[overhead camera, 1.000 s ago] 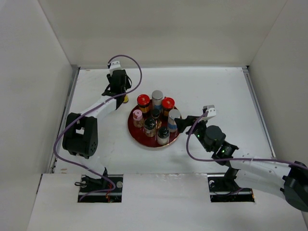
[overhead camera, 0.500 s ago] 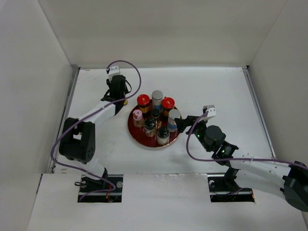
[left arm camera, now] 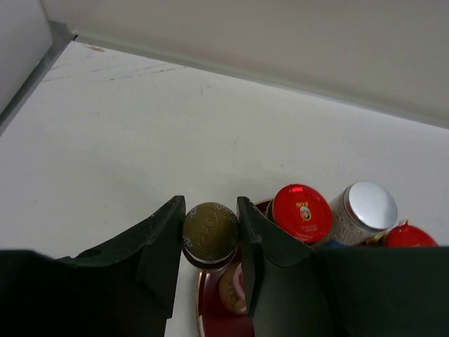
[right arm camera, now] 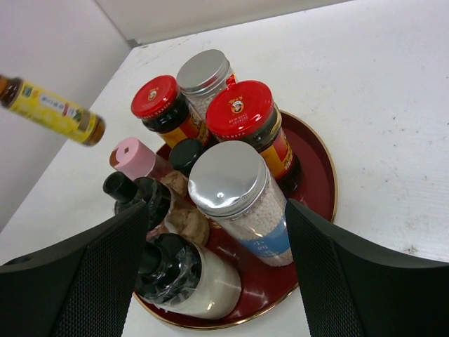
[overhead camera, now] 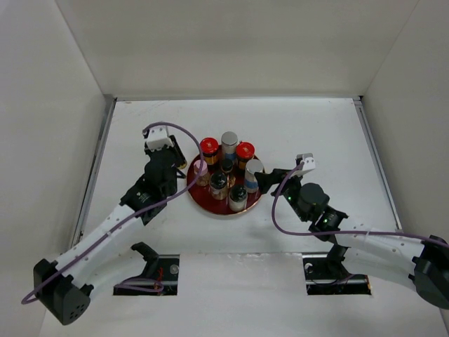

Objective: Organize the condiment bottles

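The yellow bottle is hanging with its base down, and the tray gap next to the pink-capped bottle is free. My left gripper should continue to move the yellow bottle there until it stands.
A round dark-red tray holds several condiment bottles: two red-capped jars, two silver-capped shakers, black-capped bottles and a pink-capped one. My left gripper is shut on the slim yellow bottle, whose gold cap sits between the fingers above the tray's left rim. The right wrist view shows the yellow bottle in the air beyond the pink cap. My right gripper is open, with its jaws on either side of the near shaker, not touching it.
White walls enclose the table on the left, back and right. The back wall edge lies beyond the tray. The tray rim is close to my right fingers. A purple cable runs along each arm.
My left arm has swung from the far-left part of the table toward the tray, lifting the yellow bottle with it. My right arm and the bottles on the tray have not moved.
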